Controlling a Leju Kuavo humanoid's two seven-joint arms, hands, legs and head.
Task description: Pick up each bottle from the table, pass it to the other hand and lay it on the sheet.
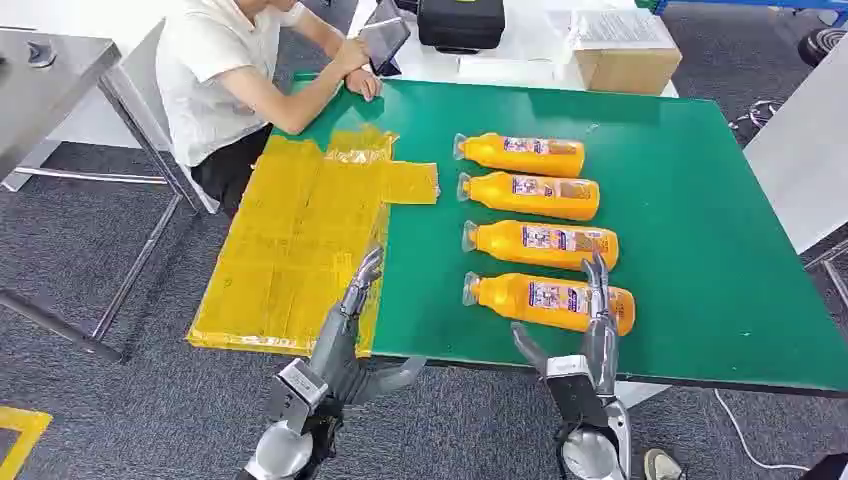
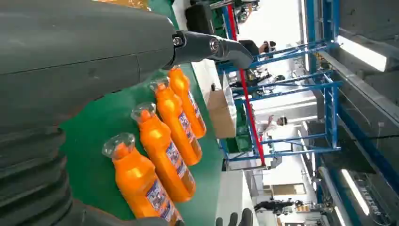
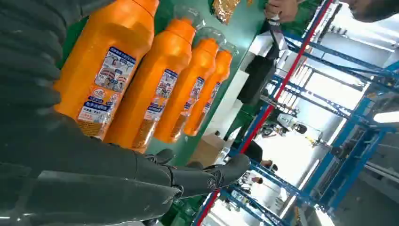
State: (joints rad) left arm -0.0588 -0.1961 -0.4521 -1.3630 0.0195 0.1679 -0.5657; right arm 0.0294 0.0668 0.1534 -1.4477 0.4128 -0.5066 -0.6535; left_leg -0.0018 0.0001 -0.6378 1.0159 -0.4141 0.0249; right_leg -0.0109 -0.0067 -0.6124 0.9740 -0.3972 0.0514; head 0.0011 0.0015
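The label [image 1: 560, 297] facing up has small print and diagrams on it. I will therefore expect another label to be hidden under the nearest bottle [image 1: 512, 293] when I lift the bottle.
Several orange bottles lie in a row on the green table [image 1: 700, 230], clear caps pointing toward the yellow sheet [image 1: 290, 240]. My right hand [image 1: 595, 345] is at the table's front edge, open. Its straight fingers reach over the base end of the nearest bottle [image 1: 520, 295] without gripping it. In the right wrist view that bottle [image 3: 110, 61] lies close beside my right hand [image 3: 94, 179]. My left hand [image 1: 345, 325] is open and holds nothing, its fingers stretched over the sheet's front right corner. In the left wrist view the nearest bottle [image 2: 139, 181] lies past my left hand [image 2: 84, 52].
A person [image 1: 230, 80] sits at the table's far left corner, holding a tablet just beyond the sheet. A black case [image 1: 460, 22] and a cardboard box [image 1: 625, 55] stand behind the table. A metal table [image 1: 50, 70] is at the left, a white one [image 1: 805, 150] at the right.
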